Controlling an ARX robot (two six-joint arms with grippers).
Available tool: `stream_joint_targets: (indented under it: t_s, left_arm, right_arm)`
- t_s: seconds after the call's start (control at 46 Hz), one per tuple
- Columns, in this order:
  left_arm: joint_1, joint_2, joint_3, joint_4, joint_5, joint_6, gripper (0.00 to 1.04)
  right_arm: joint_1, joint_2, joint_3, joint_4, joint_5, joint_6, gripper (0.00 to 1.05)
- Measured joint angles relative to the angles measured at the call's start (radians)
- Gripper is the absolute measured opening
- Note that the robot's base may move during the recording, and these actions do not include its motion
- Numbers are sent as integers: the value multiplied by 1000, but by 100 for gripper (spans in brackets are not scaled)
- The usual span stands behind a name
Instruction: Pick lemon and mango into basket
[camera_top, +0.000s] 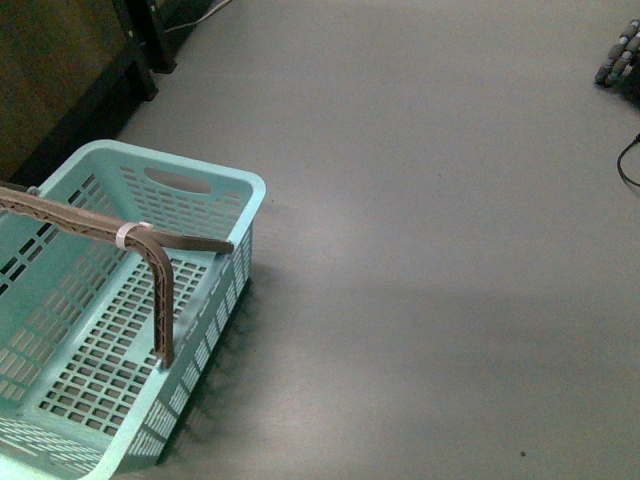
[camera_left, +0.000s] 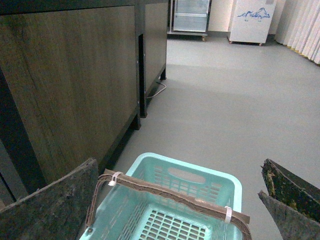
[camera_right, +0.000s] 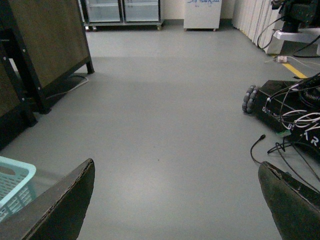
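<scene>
I expect the pale aqua basket (camera_top: 110, 345) to hang with its opening facing up when I lift the handle, because the brown handle's legs (camera_top: 163, 305) spread out to the basket's rim.
The pale aqua basket (camera_top: 215, 185) stands on the grey floor at the lower left of the front view, with nothing visible inside it. Its brown ribbed handle (camera_top: 160, 290) with a white tie is raised across it. In the left wrist view my left gripper (camera_left: 177, 200) hangs open above the basket (camera_left: 235, 187), its dark fingers (camera_left: 55, 205) spread wide on either side. My right gripper (camera_right: 175, 200) is open over bare floor, and a corner of the basket (camera_right: 15, 175) shows beside it. The lemon and the mango are out of view. Neither arm shows in the front view.
A dark wooden cabinet (camera_left: 70, 85) on black legs stands close behind the basket. A wheeled black machine with loose cables (camera_right: 292, 107) sits on the floor to the right. Glass-door fridges (camera_right: 122, 10) and a white unit (camera_left: 252, 20) line the far wall.
</scene>
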Motion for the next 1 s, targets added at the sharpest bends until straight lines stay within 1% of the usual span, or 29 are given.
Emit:
stream_joint_targets:
  t_s: [0.457,0.5,0.522,0.565,0.609,0.674,0.739,0.848,1.0]
  left_arm:
    - [0,2,1,-2,0,0,98]
    - [-12,70,58,-156,-2,-64,98]
    - [-26,146,111,-267,-13,-106,98]
    - [-48,267,183,-403,-13,-197,98]
    - [-54,323,208,-432,-2,-244,98]
    - [-48,396,237,-414,18,-313,98]
    - [-29,466,263,-354,27,-378,98]
    - [23,600,295,-225,45,-470,98]
    - [103,858,317,-22,80,-607,98]
  right_arm:
    - [0,0,0,0,0,0,96]
    - [0,0,0,0,0,0,96]
    - [0,0,0,0,0,0,96]
    - [0,0,0,0,-1,0,96]
    - [0,0,0,0,-1,0,96]
    - [0,0,0,0,0,0,96]
    - [0,0,0,0,0,0,96]
    - [0,0,0,0,0,0,96]
    - [0,0,0,0,0,0,96]
